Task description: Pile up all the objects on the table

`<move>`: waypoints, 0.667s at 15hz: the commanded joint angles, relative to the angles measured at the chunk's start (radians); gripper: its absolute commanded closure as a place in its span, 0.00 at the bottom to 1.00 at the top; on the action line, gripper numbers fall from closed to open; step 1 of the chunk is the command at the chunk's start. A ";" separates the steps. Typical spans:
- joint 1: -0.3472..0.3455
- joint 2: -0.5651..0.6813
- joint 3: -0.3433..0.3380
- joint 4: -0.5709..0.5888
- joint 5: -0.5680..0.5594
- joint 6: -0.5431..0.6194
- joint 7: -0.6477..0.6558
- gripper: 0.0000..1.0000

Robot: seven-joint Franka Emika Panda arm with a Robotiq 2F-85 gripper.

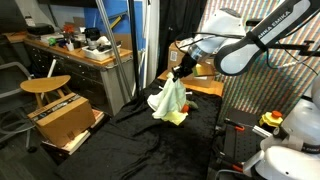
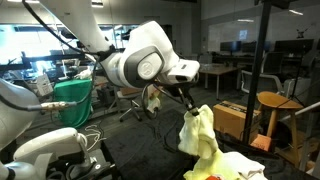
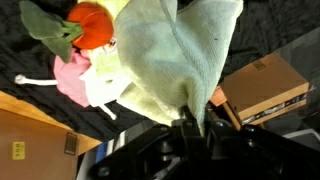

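Note:
The pale yellow cloth [image 1: 170, 98] is hanging off to one side of the red item, so my gripper needs to go back over the small pile [image 1: 186, 108] before it opens.
My gripper [image 3: 190, 118] is shut on the top of a pale yellow cloth [image 3: 170, 55]. In both exterior views the cloth [image 1: 170, 100] [image 2: 205, 140] hangs limp from the gripper [image 1: 180, 75] [image 2: 188, 103] above the black table [image 1: 150, 150]. In the wrist view, a small red ball-like item [image 3: 92, 22], a pink toy with white ends [image 3: 70, 72] and a white cloth [image 3: 100, 88] lie close together on the table [image 3: 20, 60], beside the hanging cloth. Green leaves stick out from the red item.
A closed cardboard box [image 1: 65, 120] and a round wooden stool [image 1: 45, 85] stand off the table's side, with a cluttered wooden workbench [image 1: 90, 55] behind them. A second cardboard box [image 3: 262, 85] sits near the gripper. A green bin [image 2: 72, 95] stands in the background.

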 commanded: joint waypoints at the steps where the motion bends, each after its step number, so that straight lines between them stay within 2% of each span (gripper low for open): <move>1: -0.190 -0.146 0.190 0.002 -0.110 -0.116 0.253 0.93; 6: -0.263 -0.211 0.352 0.005 -0.139 -0.237 0.422 0.92; 10: -0.350 -0.248 0.467 0.018 -0.148 -0.328 0.563 0.92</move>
